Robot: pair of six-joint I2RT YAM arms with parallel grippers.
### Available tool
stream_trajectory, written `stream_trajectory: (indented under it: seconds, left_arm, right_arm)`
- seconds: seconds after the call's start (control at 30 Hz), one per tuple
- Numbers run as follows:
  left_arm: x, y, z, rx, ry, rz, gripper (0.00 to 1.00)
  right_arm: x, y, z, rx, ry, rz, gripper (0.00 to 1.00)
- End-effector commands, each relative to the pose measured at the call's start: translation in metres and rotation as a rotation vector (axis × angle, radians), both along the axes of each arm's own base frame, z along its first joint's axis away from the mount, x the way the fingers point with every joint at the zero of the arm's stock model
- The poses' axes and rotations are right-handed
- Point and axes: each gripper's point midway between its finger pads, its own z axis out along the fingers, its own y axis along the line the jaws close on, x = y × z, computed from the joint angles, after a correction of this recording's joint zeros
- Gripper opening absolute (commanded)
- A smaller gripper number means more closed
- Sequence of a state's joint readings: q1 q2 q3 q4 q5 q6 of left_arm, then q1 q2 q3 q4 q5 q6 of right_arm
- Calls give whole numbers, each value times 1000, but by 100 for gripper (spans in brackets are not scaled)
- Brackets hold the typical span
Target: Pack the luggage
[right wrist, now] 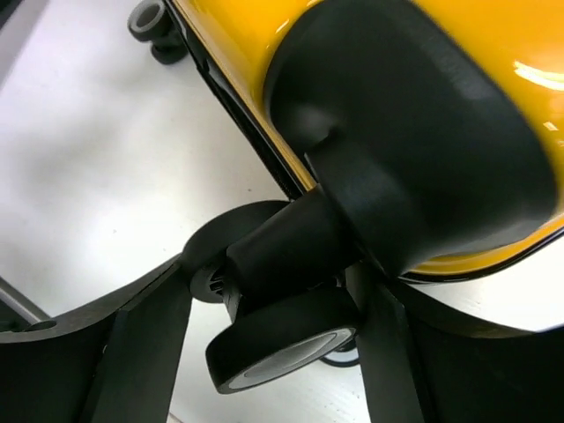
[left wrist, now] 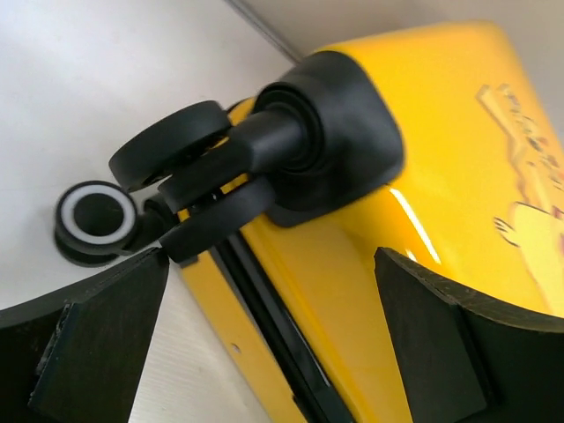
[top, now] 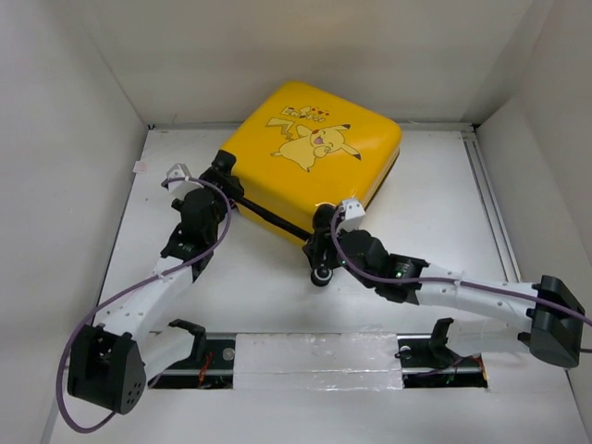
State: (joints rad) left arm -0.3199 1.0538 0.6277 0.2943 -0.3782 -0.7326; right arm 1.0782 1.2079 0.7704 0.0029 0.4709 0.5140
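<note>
My left gripper should grab the luggage's corner caster (left wrist: 216, 167) only after my right gripper has turned the luggage straight, because the luggage still lies crooked with its wheel end (top: 271, 217) slanting toward my right gripper.
The luggage (top: 314, 157), a yellow hard-shell case with a cartoon print, lies shut and flat at the back of the table, its wheel end toward the arms. My left gripper (top: 225, 171) is at its left wheel corner. In the left wrist view it (left wrist: 271, 295) is open, straddling the case's seam edge (left wrist: 264, 300), with the corner casters (left wrist: 97, 216) just beyond its fingertips. My right gripper (top: 324, 242) is at the right wheel corner. In the right wrist view it (right wrist: 278, 304) is closing around a caster wheel (right wrist: 282, 348); both fingers touch it, one on each side.
White enclosure walls stand close on the left, back and right. A metal rail (top: 490, 203) runs along the table's right side. The arms' base rail (top: 314, 361) lies along the near edge. A small tag (top: 140, 167) sits at the left wall.
</note>
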Motion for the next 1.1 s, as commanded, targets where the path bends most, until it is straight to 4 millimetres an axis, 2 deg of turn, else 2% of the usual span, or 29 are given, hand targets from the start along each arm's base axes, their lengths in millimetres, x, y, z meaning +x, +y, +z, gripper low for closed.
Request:
stream_trajectory:
  seconds: [0.0, 0.03, 0.07, 0.1, 0.13, 0.17, 0.23, 0.3, 0.37, 0.4, 0.43, 0.5, 0.53, 0.67, 0.77, 0.83, 0.97, 1.0, 1.07]
  left_arm:
    - [-7, -14, 17, -26, -47, -86, 99]
    - [-11, -14, 14, -12, -29, -97, 99]
    - [-14, -18, 19, -19, -37, -120, 99]
    - [-16, -19, 21, -22, -37, -130, 99]
    - [-19, -21, 16, -14, -23, -147, 99]
    - [-21, -23, 19, -19, -30, -162, 99]
    - [-27, -27, 9, -22, -8, -195, 99]
    - [-31, -31, 1, -16, 17, -226, 98]
    - [-36, -45, -7, -3, 35, -257, 98]
    - [-39, -51, -15, 30, 58, -265, 98]
    - [-41, -64, -11, 76, 58, -271, 98]
    - [-47, -80, -6, 111, 55, -287, 98]
    - [-55, -94, -3, 150, 37, -320, 99]
    - [-68, -114, 10, 158, -23, -399, 99]
    - [-67, -114, 13, 187, -7, -406, 99]
    - [-67, -105, 11, 223, 24, -362, 98]
    - [-63, -85, 6, 238, 54, -245, 97]
    - [-62, -81, 9, 228, 54, -213, 97]
    - [-61, -70, 9, 251, 57, -157, 98]
  right_arm:
    - [31, -40, 22, 65, -78, -190, 21]
    - [30, -50, 15, 52, -73, -186, 17]
    - [32, -70, 12, 53, -64, -209, 17]
    - [29, -74, 20, 70, -74, -210, 17]
    - [32, -95, 9, 55, -58, -248, 17]
    - [30, -110, 21, 88, -84, -263, 17]
    - [34, -145, 11, 68, -72, -328, 17]
    - [36, -166, 25, 81, -118, -348, 17]
    - [43, -179, 21, 92, -102, -354, 18]
    - [46, -181, 22, 99, -94, -350, 18]
    - [48, -183, 19, 99, -80, -350, 18]
    - [56, -191, 28, 116, -82, -366, 18]
    - [61, -193, 35, 133, -88, -362, 18]
    - [71, -196, 51, 154, -118, -356, 18]
    - [77, -198, 61, 162, -126, -361, 18]
    - [77, -199, 60, 153, -130, -358, 20]
    - [82, -216, 68, 144, -143, -406, 22]
    - [83, -217, 73, 151, -151, -403, 26]
    - [81, -212, 80, 169, -161, -367, 44]
